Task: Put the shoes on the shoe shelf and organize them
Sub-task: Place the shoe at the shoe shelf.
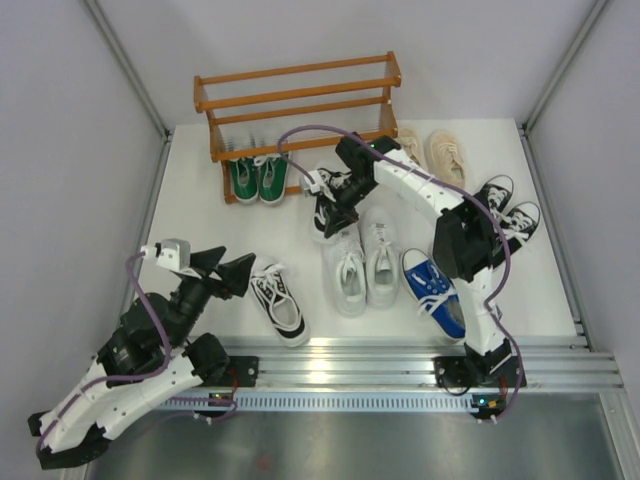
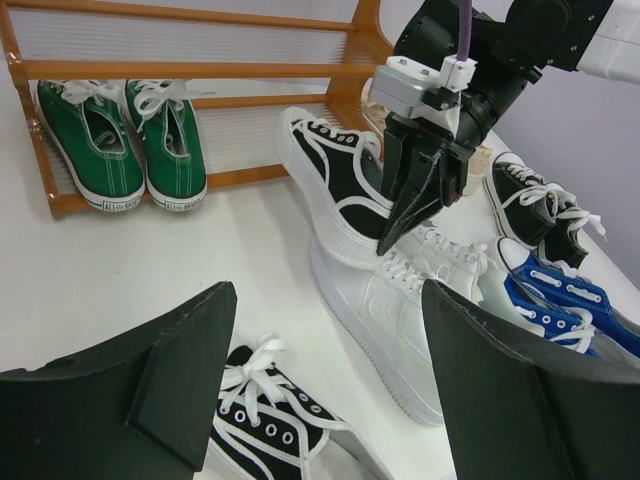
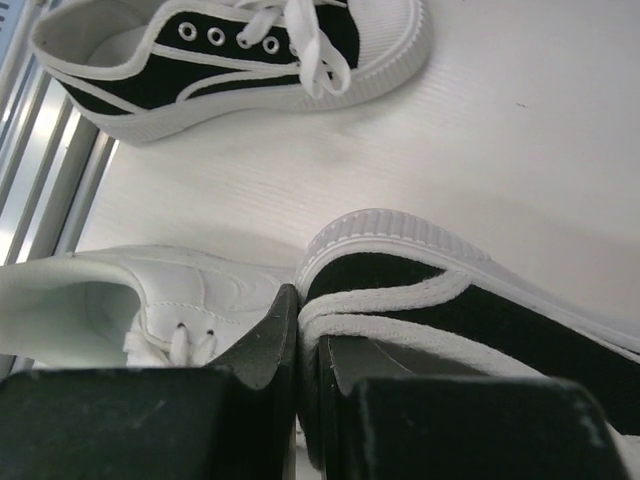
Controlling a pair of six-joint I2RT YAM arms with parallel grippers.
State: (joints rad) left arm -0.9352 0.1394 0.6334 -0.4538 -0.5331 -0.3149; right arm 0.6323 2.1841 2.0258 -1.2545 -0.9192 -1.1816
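Observation:
The black-and-white shoe's toe (image 2: 295, 124) faces the free part of the shelf's bottom level. My right gripper should go on bringing it in until it rests by the shelf's end post (image 1: 387, 117), then release.
The orange-brown shoe shelf (image 1: 295, 100) stands at the back, with the green pair (image 1: 258, 178) on its bottom tier. My right gripper (image 1: 326, 212) is shut on the collar rim of a black-and-white shoe (image 2: 335, 185), one finger inside and one outside (image 3: 300, 300). That shoe (image 3: 480, 300) hangs tilted, its heel over the white pair (image 1: 365, 260). The matching black-and-white shoe (image 1: 278, 300) lies near the front edge. My left gripper (image 1: 225, 268) hovers open to the left of that shoe (image 2: 328, 300), holding nothing.
A blue shoe (image 1: 435, 290) lies right of the white pair. The black canvas pair (image 1: 505, 210) and the beige pair (image 1: 430, 150) sit at the right and back right. A metal rail (image 1: 400, 360) runs along the near edge. Grey walls enclose the table.

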